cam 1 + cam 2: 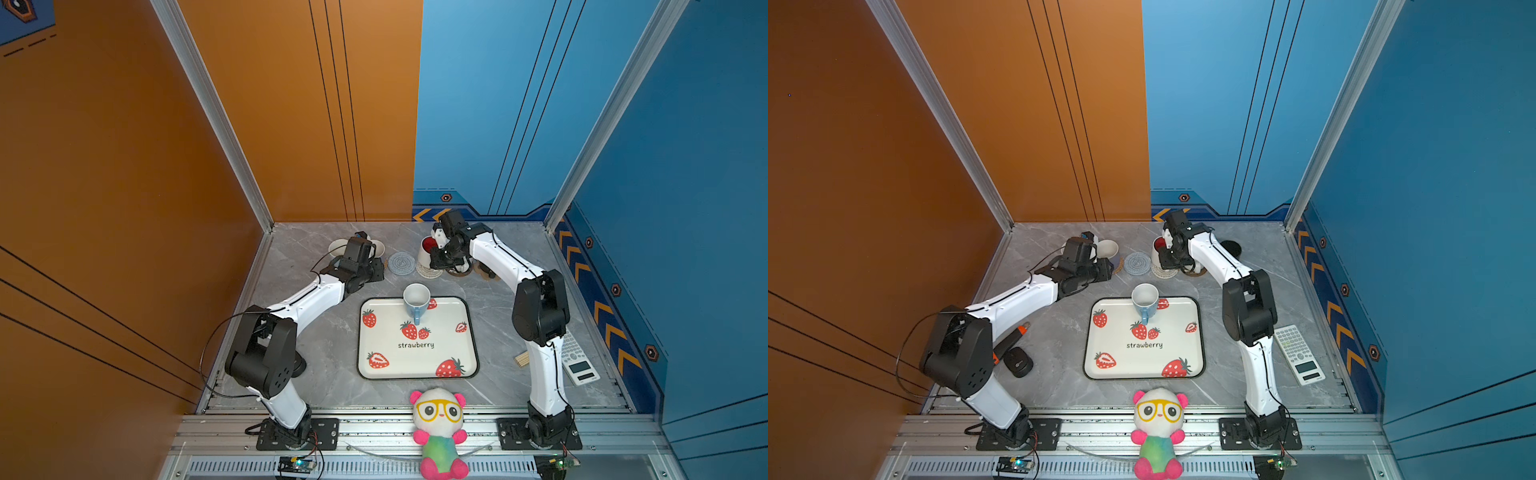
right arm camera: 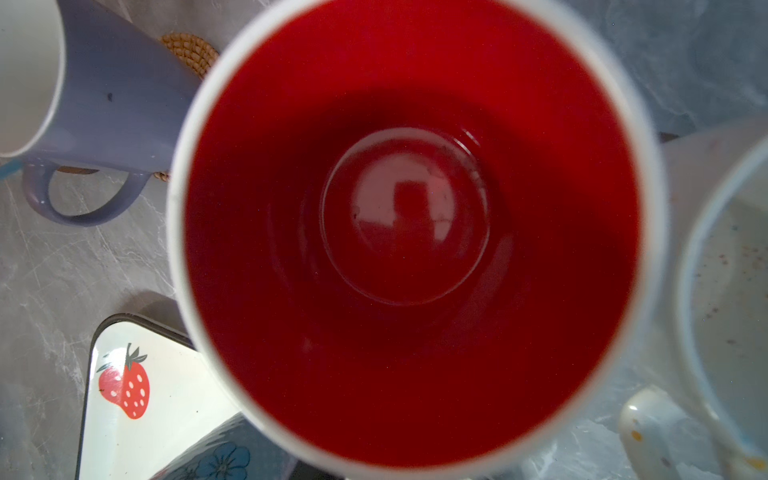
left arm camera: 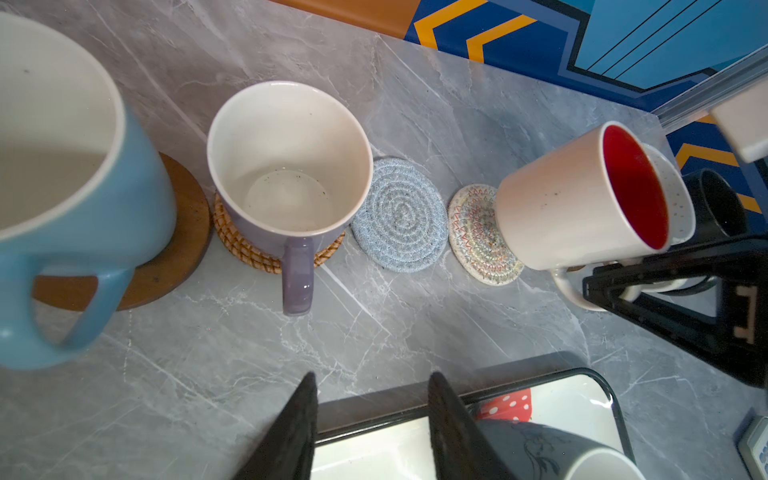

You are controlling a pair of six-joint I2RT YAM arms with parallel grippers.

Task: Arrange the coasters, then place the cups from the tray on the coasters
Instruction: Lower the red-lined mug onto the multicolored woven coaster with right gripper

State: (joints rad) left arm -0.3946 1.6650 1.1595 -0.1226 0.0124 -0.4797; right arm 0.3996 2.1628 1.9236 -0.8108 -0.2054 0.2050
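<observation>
The robot's right gripper has the white cup (image 1: 424,257) upright above the beige crochet coaster (image 1: 429,272), so it should keep lowering the cup until its base rests flat there, then let go.
My right gripper (image 3: 623,286) is shut on the handle of the white cup with the red inside (image 3: 573,199). The cup's base is over the beige crochet coaster (image 3: 473,232); I cannot tell whether it touches. Beside it the grey-blue crochet coaster (image 3: 399,216) lies bare. A lavender cup (image 3: 286,166) stands on the rattan coaster (image 3: 245,249), and a light blue cup (image 3: 62,166) on a wooden disc (image 3: 183,249). Speckled (image 3: 677,199) and black (image 3: 715,203) cups stand to the right of the held cup. My left gripper (image 3: 372,378) is open and empty above the tray's rim (image 3: 540,376). One light blue cup (image 1: 416,303) stands on the tray (image 1: 449,345).
A panda plush (image 1: 438,432) sits at the front edge. A calculator (image 1: 577,361) and wooden sticks (image 1: 521,359) lie right of the tray. A black mouse (image 1: 1017,361) and an orange-tipped pen (image 1: 1013,338) lie to its left. Walls close in the back and both sides.
</observation>
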